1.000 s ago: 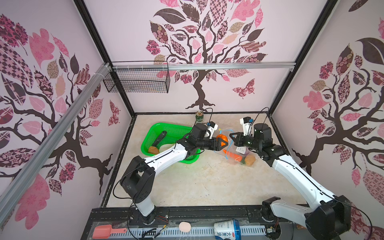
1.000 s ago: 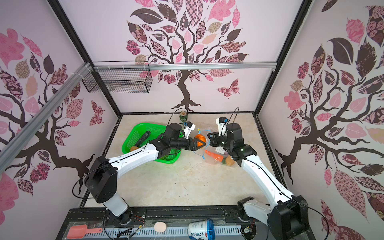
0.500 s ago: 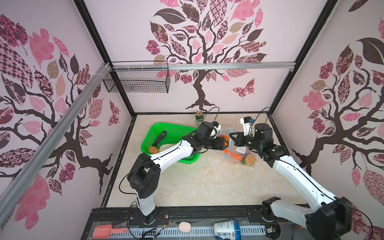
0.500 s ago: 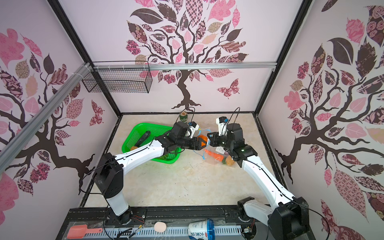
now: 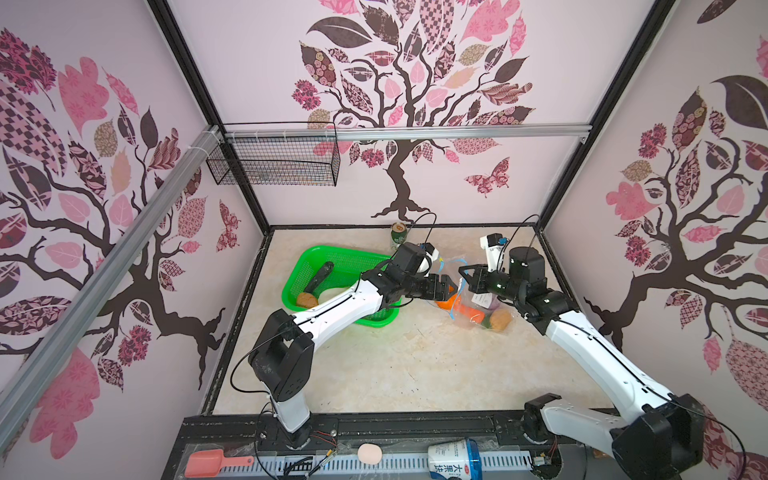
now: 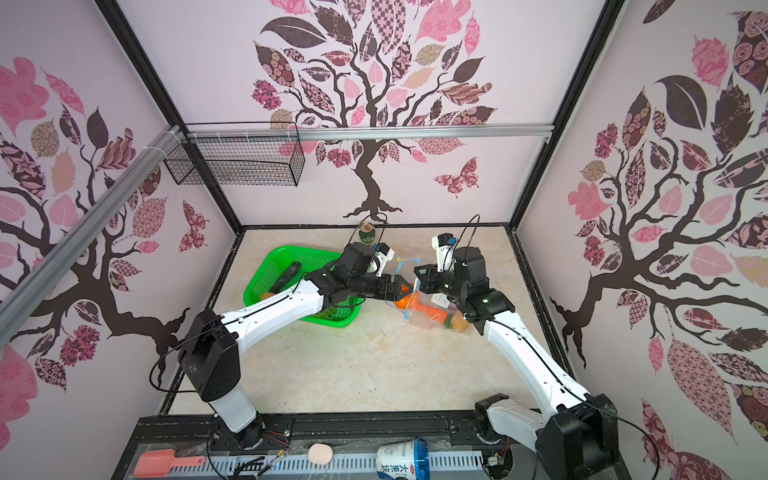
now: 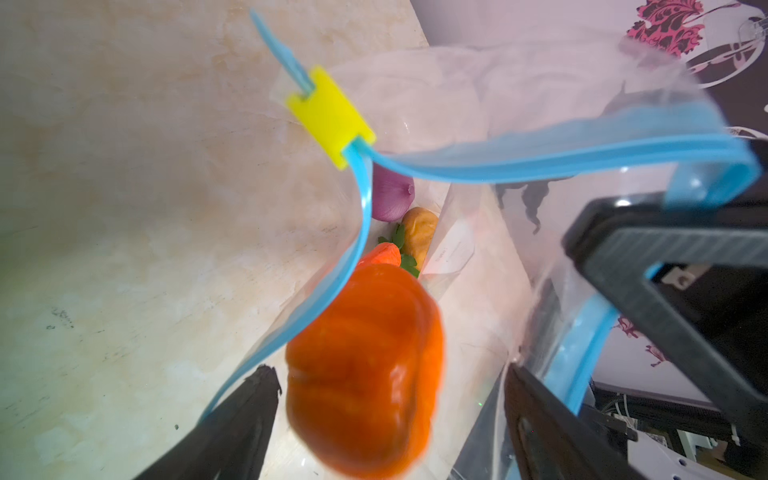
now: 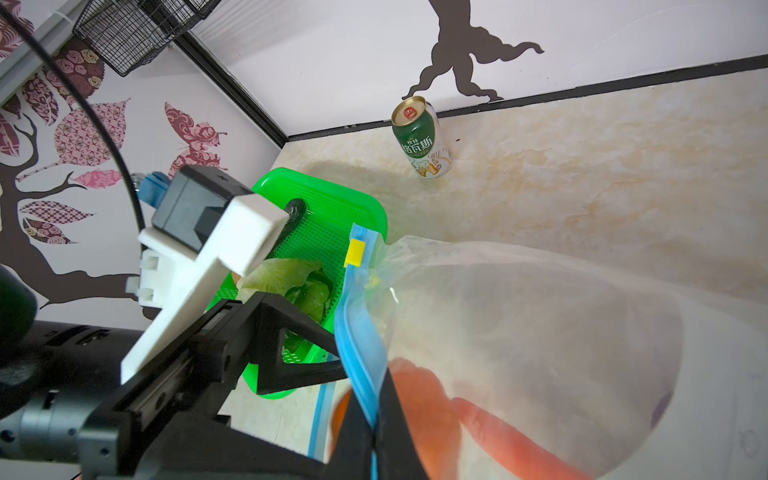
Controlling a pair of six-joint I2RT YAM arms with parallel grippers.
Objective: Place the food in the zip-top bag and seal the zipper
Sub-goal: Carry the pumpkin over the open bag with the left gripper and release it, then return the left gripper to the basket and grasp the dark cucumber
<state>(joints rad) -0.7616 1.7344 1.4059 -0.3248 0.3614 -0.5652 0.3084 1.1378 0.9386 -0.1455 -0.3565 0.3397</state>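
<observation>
My left gripper next needs to return to the basket and approach the dark green piece (image 5: 319, 276) by its middle (image 5: 327, 266) until my fingers close around it, since the piece lies clear of the napa cabbage.
The zip-top bag (image 5: 478, 305) (image 6: 432, 318) lies right of centre, its mouth held up. My right gripper (image 8: 376, 419) (image 5: 463, 276) is shut on the light-blue zipper (image 8: 357, 332) (image 7: 540, 160); the yellow slider (image 7: 328, 112) sits at one end. My left gripper (image 7: 390, 374) (image 5: 446, 291) is open at the bag's mouth. A blurred orange pumpkin-shaped piece (image 7: 365, 365) is between its jaws, touching neither. Deeper inside lie a purple onion (image 7: 390, 199), a tan potato (image 7: 419, 237) and a carrot (image 7: 382, 255). The napa cabbage (image 8: 286, 278) rests in the green basket.
The green basket (image 5: 332, 266) (image 6: 291, 270) stands left of the bag, under my left arm, with a dark green piece (image 5: 318, 276) and a tan piece (image 5: 306, 299) in it. A green can (image 5: 398, 237) stands by the back wall. A wire basket (image 5: 274, 160) hangs high.
My left gripper has stayed at the bag's mouth with the orange piece, then opened and let it go. The right gripper has kept still on the zipper.
</observation>
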